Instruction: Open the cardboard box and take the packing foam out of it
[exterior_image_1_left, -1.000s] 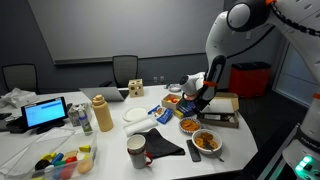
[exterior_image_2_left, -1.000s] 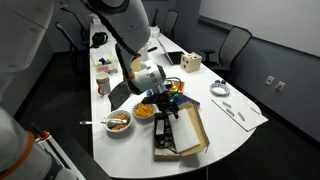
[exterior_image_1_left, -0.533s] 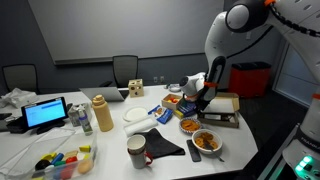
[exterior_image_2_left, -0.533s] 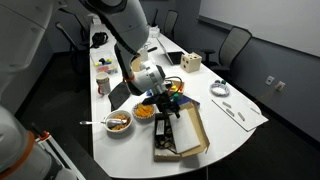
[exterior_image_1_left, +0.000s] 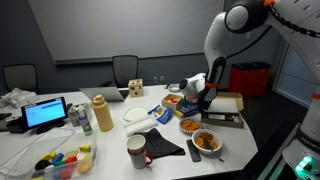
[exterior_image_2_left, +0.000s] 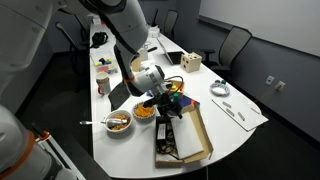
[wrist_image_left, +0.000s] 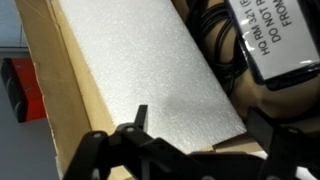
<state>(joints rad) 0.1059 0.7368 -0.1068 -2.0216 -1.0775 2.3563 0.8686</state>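
Observation:
I should turn my gripper square to the foam before I close it on the foam's near end (wrist_image_left: 192, 122), because the packing foam's long edge (wrist_image_left: 207, 66) slants across my gripper's open fingers.
The cardboard box (exterior_image_1_left: 226, 104) (exterior_image_2_left: 192, 133) lies open near the table's edge, its lid flap folded back. In the wrist view the packing foam (wrist_image_left: 150, 70), a white slab, covers only one side of the box, beside cables and an adapter (wrist_image_left: 55, 95). My gripper (wrist_image_left: 205, 128) hangs just above the foam's near corner. It is open, with one finger on each side of that corner and nothing clamped. In both exterior views the gripper (exterior_image_1_left: 205, 95) (exterior_image_2_left: 163, 104) points down into the box end nearest the bowls.
Black coiled cables and an adapter with a white label (wrist_image_left: 285, 45) lie in the box beside the foam. Food bowls (exterior_image_1_left: 208, 141) (exterior_image_2_left: 118, 122) stand close to the box. A red bin (exterior_image_1_left: 250, 78), a mug (exterior_image_1_left: 137, 150), a plate (exterior_image_1_left: 138, 115) and a laptop (exterior_image_1_left: 45, 113) are further off.
My gripper has shifted slightly over the box and its jaws stay open. The box and the foam have moved slightly.

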